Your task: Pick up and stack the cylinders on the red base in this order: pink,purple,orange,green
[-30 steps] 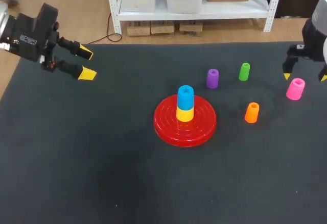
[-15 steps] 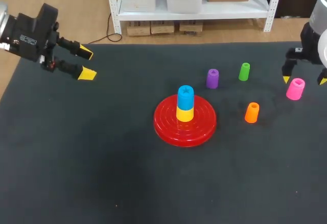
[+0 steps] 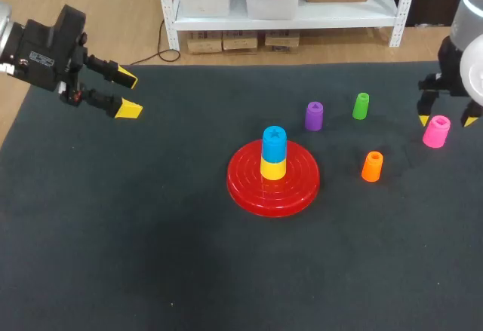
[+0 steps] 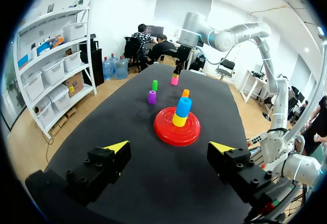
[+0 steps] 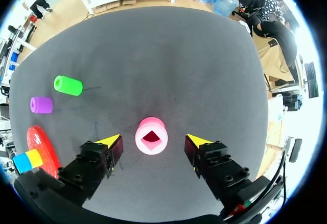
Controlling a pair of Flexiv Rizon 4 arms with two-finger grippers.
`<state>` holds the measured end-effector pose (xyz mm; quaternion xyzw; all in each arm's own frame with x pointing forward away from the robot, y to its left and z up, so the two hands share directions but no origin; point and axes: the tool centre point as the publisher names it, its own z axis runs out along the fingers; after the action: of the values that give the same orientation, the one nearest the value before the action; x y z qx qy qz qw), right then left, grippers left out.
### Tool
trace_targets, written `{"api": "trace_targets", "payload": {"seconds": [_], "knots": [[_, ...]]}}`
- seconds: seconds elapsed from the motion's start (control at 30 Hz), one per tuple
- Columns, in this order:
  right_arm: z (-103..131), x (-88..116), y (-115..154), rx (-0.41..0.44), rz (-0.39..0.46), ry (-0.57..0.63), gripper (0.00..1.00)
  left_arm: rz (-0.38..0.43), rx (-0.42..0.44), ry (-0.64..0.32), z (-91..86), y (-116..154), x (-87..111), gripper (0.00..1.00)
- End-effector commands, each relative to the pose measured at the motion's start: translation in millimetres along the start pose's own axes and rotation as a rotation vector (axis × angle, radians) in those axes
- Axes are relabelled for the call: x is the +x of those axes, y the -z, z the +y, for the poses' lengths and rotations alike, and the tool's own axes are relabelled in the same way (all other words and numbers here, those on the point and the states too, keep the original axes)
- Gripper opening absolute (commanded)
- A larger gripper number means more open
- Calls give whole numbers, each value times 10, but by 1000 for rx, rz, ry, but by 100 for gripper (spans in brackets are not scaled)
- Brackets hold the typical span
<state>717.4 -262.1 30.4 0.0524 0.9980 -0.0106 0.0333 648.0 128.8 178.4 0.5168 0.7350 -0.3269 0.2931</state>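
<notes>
The pink cylinder (image 3: 436, 132) will slide over the blue cylinder's top when I lower it, since just a short yellow band (image 3: 273, 170) shows beneath the blue cylinder.
The pink cylinder (image 3: 436, 131) stands upright at the head view's far right, between the fingers of my right gripper (image 3: 446, 120), which is open and straddles it. In the right wrist view the pink cylinder (image 5: 151, 135) sits midway between the yellow tips of the right gripper (image 5: 153, 141), with a gap on each side. The red base (image 3: 249, 189) lies mid-table with a blue cylinder (image 3: 274, 142) stacked on a yellow one (image 3: 273, 169). Purple (image 3: 314, 116), green (image 3: 361, 105) and orange (image 3: 372, 166) cylinders stand between base and pink. My left gripper (image 3: 129, 95) hangs open at the far left, holding nothing.
The table's right edge runs well beyond the pink cylinder, across a wide stretch of bare mat. In the left wrist view the left gripper (image 4: 169, 147) faces the red base (image 4: 168, 136) across bare mat. The green cylinder (image 5: 68, 85) and purple cylinder (image 5: 41, 104) stand well off to one side of the right gripper.
My right gripper has settled around the pink cylinder and its fingers have drawn a little closer together. The left arm and all cylinders have stayed in place.
</notes>
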Motion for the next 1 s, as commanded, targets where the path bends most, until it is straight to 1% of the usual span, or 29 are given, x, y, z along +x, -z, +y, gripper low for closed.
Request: {"api": "trace_targets", "payload": {"seconds": [0.03,0.1,0.17,0.27,0.3,0.37,0.53,0.67,1.0], "knots": [[18,-19,-9,1,5,2,77,-4,-2,-2,-3,0,12,100],[21,-20,-11,2,5,2,75,-4,-2,-2,-3,0,12,100],[24,-19,-13,3,5,2,69,-4,-2,-2,-3,0,12,100],[30,-10,-17,0,6,4,68,-4,-2,-2,-3,0,12,100],[30,-6,-17,0,6,4,65,-4,-2,-2,-3,0,12,100],[26,6,-22,0,6,4,64,-4,-2,-2,-3,0,12,100],[15,26,-25,4,8,1,65,-4,-2,-2,-3,0,12,100],[10,31,-29,6,9,1,64,-4,-2,-2,-3,0,12,100],[-11,18,-67,2,13,-13,56,-4,-2,-2,-3,0,12,100]]}}
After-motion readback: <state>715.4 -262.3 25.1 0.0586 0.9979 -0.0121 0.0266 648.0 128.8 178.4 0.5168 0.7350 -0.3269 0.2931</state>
